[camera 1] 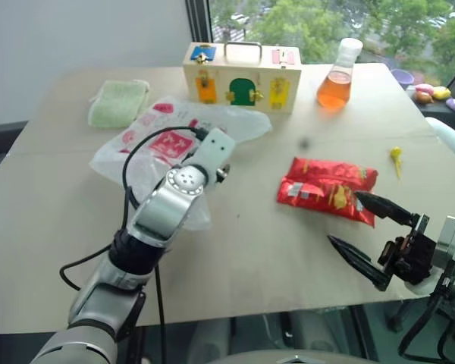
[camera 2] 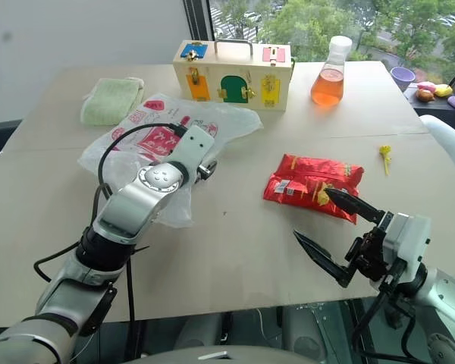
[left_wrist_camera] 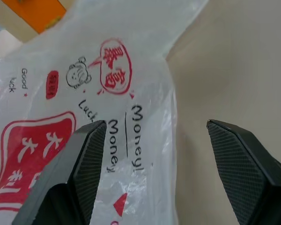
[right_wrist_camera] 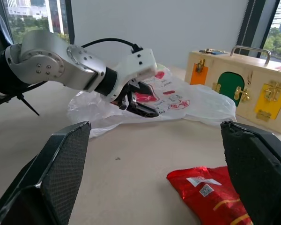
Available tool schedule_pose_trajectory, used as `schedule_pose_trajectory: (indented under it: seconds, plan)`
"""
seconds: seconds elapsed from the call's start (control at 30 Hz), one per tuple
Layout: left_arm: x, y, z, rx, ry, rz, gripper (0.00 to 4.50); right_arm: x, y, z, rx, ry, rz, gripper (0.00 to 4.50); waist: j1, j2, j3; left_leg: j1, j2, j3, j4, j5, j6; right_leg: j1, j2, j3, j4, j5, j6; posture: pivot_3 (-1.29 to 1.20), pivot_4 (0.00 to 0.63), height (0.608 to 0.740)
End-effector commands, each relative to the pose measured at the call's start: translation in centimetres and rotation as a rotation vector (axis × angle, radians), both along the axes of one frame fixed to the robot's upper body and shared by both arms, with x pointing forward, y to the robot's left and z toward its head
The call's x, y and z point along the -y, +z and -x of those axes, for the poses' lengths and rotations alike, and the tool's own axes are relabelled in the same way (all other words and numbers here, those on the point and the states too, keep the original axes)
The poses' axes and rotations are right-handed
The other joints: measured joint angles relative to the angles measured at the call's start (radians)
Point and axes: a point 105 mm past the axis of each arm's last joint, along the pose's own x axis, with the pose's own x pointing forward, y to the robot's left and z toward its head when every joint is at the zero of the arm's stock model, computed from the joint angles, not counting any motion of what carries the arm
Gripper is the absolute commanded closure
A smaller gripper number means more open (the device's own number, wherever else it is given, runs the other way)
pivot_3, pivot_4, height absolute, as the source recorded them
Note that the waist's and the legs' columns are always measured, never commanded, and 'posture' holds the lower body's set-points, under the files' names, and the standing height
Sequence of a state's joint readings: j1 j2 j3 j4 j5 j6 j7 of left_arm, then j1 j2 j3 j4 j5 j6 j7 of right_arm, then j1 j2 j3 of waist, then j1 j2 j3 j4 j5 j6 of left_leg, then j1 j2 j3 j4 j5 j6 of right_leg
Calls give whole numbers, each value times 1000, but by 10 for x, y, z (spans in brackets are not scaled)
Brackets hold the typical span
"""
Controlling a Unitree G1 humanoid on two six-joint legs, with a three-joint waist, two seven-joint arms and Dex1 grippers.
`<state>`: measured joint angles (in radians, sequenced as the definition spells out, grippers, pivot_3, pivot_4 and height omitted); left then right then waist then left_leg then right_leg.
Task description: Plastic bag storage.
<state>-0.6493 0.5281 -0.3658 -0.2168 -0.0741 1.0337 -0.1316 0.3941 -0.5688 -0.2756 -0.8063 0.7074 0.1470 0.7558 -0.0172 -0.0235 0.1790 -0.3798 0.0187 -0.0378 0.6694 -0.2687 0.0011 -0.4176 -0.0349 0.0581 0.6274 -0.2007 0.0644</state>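
Note:
I can see that the plastic bag's edge (left_wrist_camera: 173, 122) lies limp between its handles. I expect its top layer (left_wrist_camera: 152, 117) to rise and open the bag's opening when I lift it.
The plastic bag (camera 1: 155, 140), thin white and crinkly with red print, lies spread on the table in front of the wooden box (camera 1: 243, 76). My left gripper (left_wrist_camera: 154, 124) hovers just over the bag's near right part, open, with printed plastic and bare table showing between its fingers. From the right wrist view, the left gripper (right_wrist_camera: 143, 108) hangs low over the bag (right_wrist_camera: 192, 101). My right gripper (camera 1: 343, 216) stands open near the table's front right, beside the red snack packet (camera 1: 326, 189), with nothing in it.
A folded pale green cloth (camera 1: 117, 102) lies at the back left. A flask of orange liquid (camera 1: 336, 80) stands right of the box. A small yellow item (camera 1: 396, 155) lies at the right. The table (camera 1: 258, 250) has bare room at the front middle.

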Motion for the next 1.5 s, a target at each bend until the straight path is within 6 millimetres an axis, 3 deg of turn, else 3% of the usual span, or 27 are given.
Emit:
schedule_pose_trajectory:
  seconds: [0.03,0.73,0.93,1.03,1.13,1.23,1.33,1.5]
  plan:
    - [-6,-3,1,17,-4,-68,997,0,9,3,48,-5,13,0,3,0,0,0,0,0,0,0,0,0,0,0,0,0,0,0,150,740]
    - [-35,-13,6,364,95,-430,997,1,14,4,34,2,30,0,6,0,0,0,0,0,0,0,0,0,-1,0,0,0,0,0,150,740]
    - [-46,-30,-2,382,163,-440,997,2,14,3,28,10,38,0,8,0,-1,0,0,0,0,0,0,1,-1,0,0,0,0,0,150,740]
    - [-48,-29,-9,400,208,-416,997,3,14,2,26,17,41,0,10,0,-1,0,0,0,1,0,0,1,-1,-1,0,0,0,0,150,740]
    - [-49,-26,-14,424,235,-388,1746,4,15,1,28,18,44,0,6,0,-1,1,0,0,1,0,0,1,-1,-1,0,0,0,0,150,740]
    - [-50,-30,-16,409,255,-352,3117,5,14,0,28,21,46,0,8,0,-2,1,0,0,1,0,0,2,-1,0,0,0,0,0,150,740]
    - [-50,-22,-18,420,251,-227,4474,3,13,1,29,24,45,0,13,2,-4,1,-1,0,1,0,0,2,-1,0,0,1,0,0,150,740]
    - [-66,28,-12,401,189,164,4474,5,11,2,23,15,44,0,11,1,-3,0,0,0,1,0,0,1,-1,-1,0,2,-1,0,150,740]
